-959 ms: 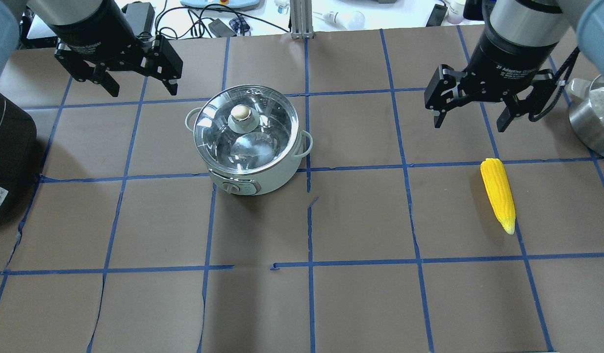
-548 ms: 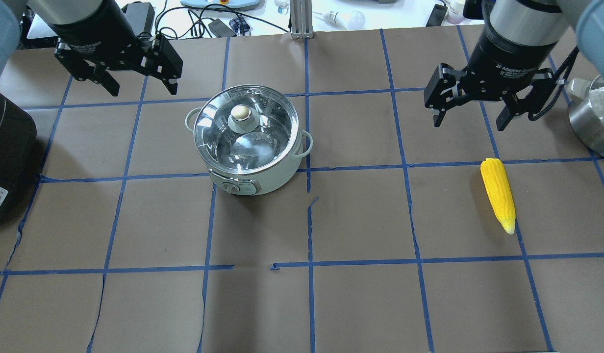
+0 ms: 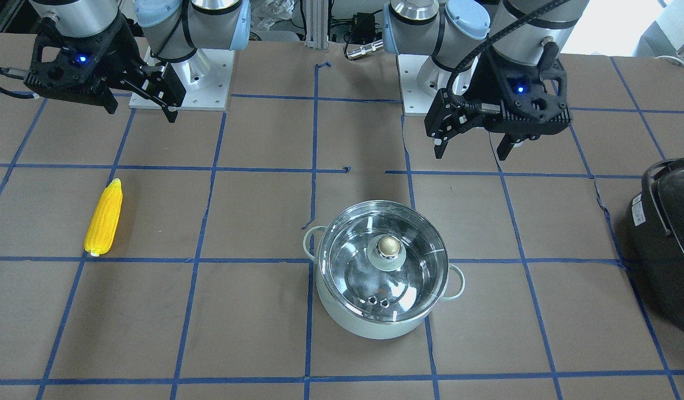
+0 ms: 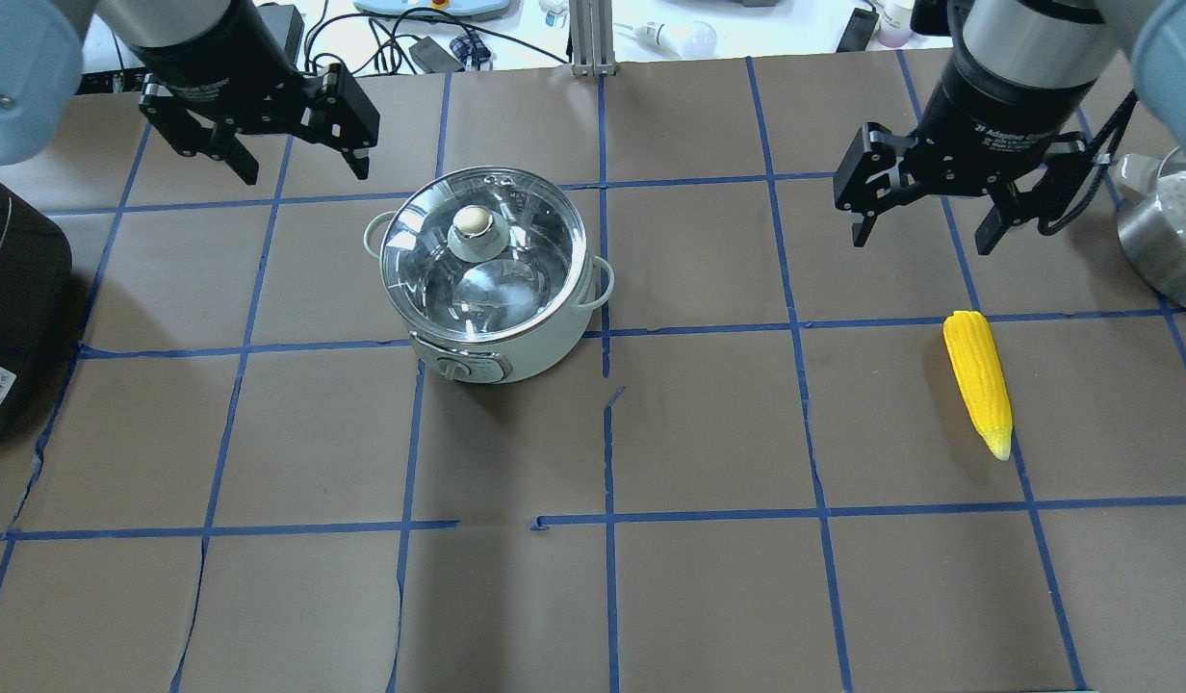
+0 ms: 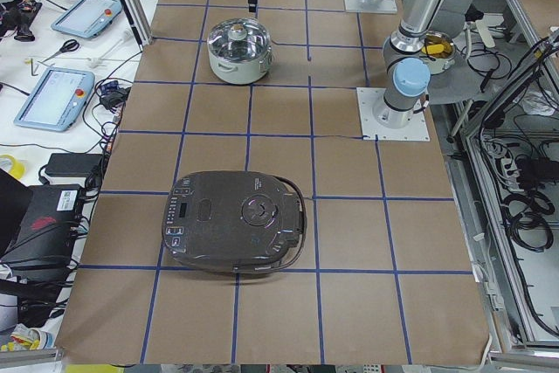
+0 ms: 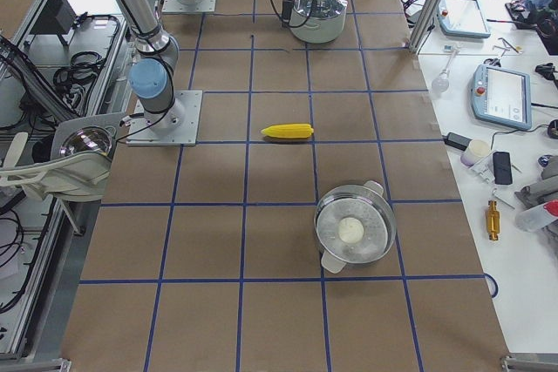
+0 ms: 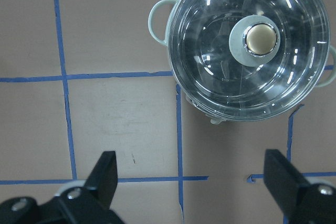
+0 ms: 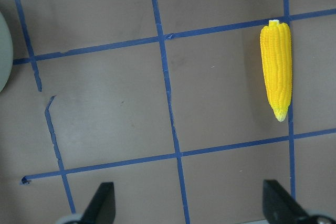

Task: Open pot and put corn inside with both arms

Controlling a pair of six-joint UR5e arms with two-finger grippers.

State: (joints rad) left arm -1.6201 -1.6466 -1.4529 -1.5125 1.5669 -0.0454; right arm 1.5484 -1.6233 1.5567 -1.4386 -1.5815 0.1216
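Note:
The pale mint pot should be empty when I lift the glass lid off, because only shiny steel shows through the glass lid.
The pale mint pot stands left of the table's middle with its glass lid on and the gold knob on top; it also shows in the front view. The yellow corn lies flat at the right, also in the front view and the right wrist view. My left gripper is open and empty, above the table behind and left of the pot; the lid shows in its wrist view. My right gripper is open and empty, behind the corn.
A large glossy black appliance sits at the table's left edge. A steel bowl with a white ball in it stands at the far right edge. Brown paper with blue tape lines covers the table. Cables and tablets lie beyond the far edge.
My left gripper has moved a little to the right, toward the pot, still open. The right gripper, the pot and the corn have not visibly moved.

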